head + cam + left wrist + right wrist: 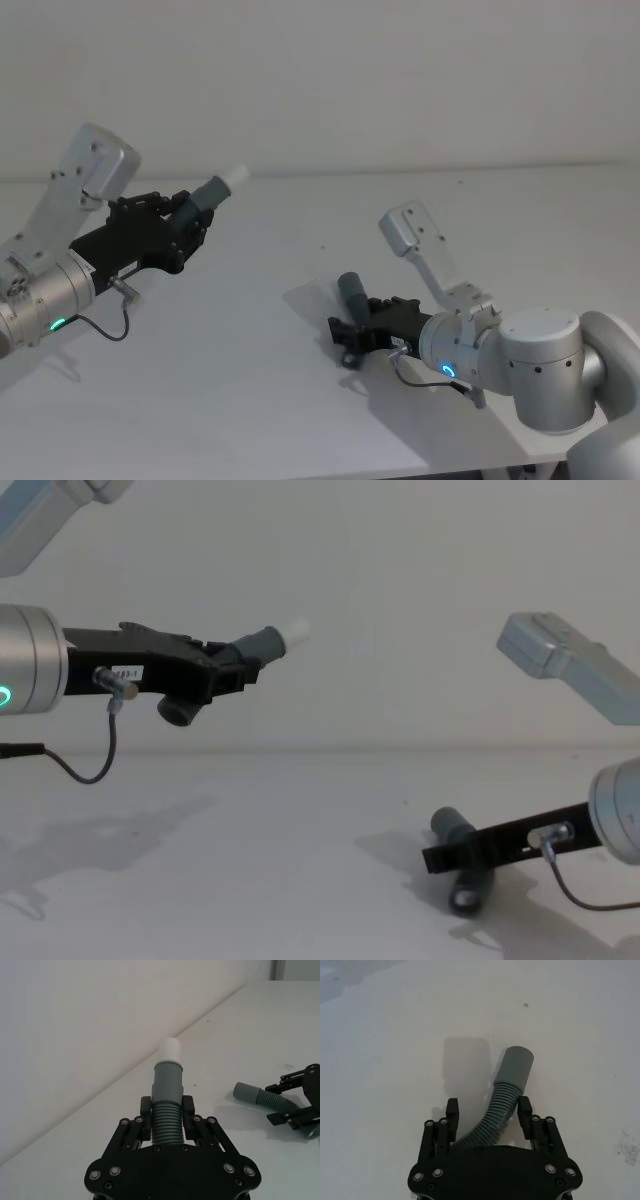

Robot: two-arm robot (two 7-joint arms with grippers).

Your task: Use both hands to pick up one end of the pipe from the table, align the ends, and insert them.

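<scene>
The smooth grey cuff should swing into line with my right gripper as I close it, because the ribs run at a slant between the open fingers.
My left gripper is raised above the table at the left, shut on the ribbed middle of one dark grey pipe piece. Its narrow white tip points forward and up, away from the gripper. The other pipe piece lies on the table at the centre right, its smooth grey cuff tilted up. My right gripper sits low at the table, open, with one finger on each side of the ribbed bend; a gap shows beside the hose.
A bare white wall rises behind the table's far edge. The right arm's wrist camera sticks up above the right gripper. A cable loops under the left wrist.
</scene>
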